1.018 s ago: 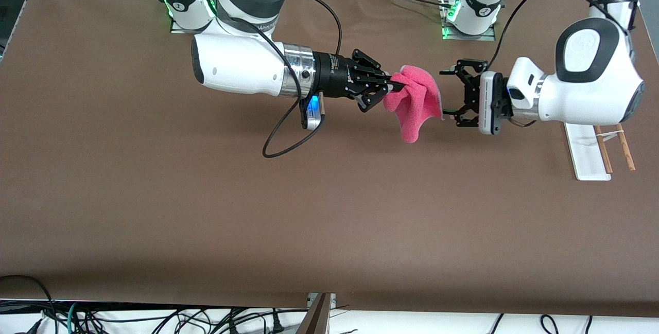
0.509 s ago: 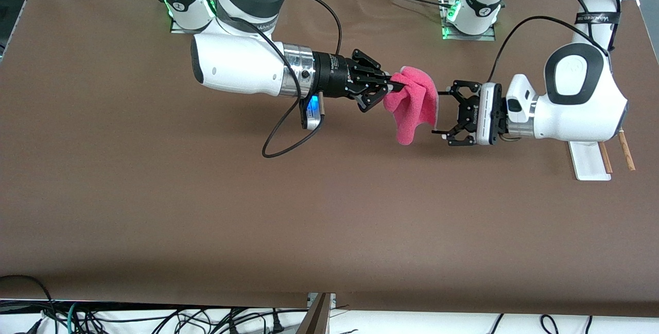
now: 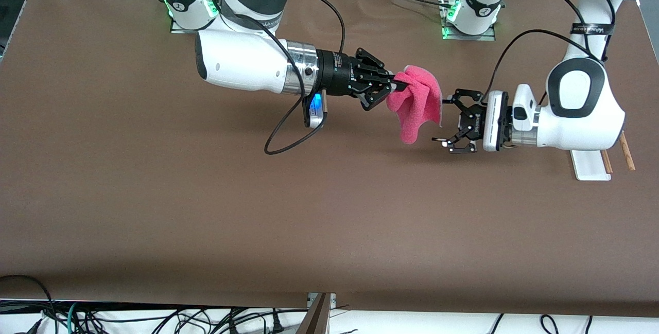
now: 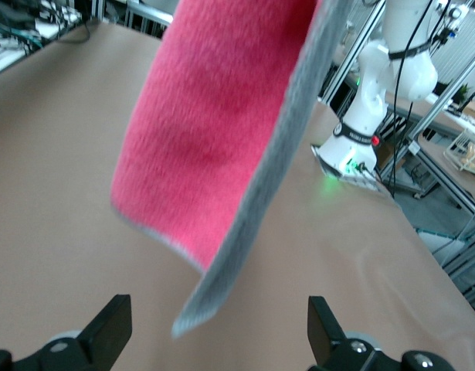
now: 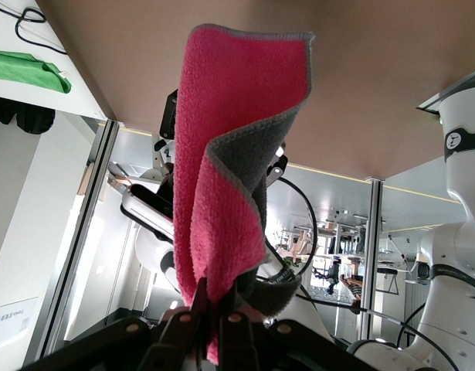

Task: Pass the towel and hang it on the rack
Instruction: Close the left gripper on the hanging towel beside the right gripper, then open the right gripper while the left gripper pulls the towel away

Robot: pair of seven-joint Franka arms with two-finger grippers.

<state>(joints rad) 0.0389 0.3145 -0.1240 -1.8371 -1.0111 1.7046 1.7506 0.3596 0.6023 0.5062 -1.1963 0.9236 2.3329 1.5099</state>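
The pink-red towel [image 3: 417,100] will fold over the rods and show a grey back when I hang it, because grey shows along the turned edge [image 4: 262,184].
The pink-red towel [image 3: 414,102] hangs in the air over the middle of the table, pinched at one end by my right gripper [image 3: 396,85], which is shut on it. In the right wrist view the towel [image 5: 237,154] rises folded from between the closed fingers [image 5: 222,309]. My left gripper [image 3: 441,120] is open and empty, right beside the towel's free edge. In the left wrist view the towel's [image 4: 214,139] grey-edged lower corner hangs just in front of the open left gripper [image 4: 218,328]. The rack [image 3: 587,163] stands at the left arm's end of the table, partly hidden by the left arm.
The rack's wooden rods [image 3: 626,151] show past the left arm's elbow. A black cable [image 3: 288,133] loops under the right wrist. The arms' bases [image 3: 471,15] stand along the table's edge farthest from the front camera. Brown table [image 3: 206,210] stretches wide toward the front camera.
My left arm has swung in toward the towel and its open gripper now sits at the towel's hanging edge. My right gripper still holds the towel, shifted slightly.
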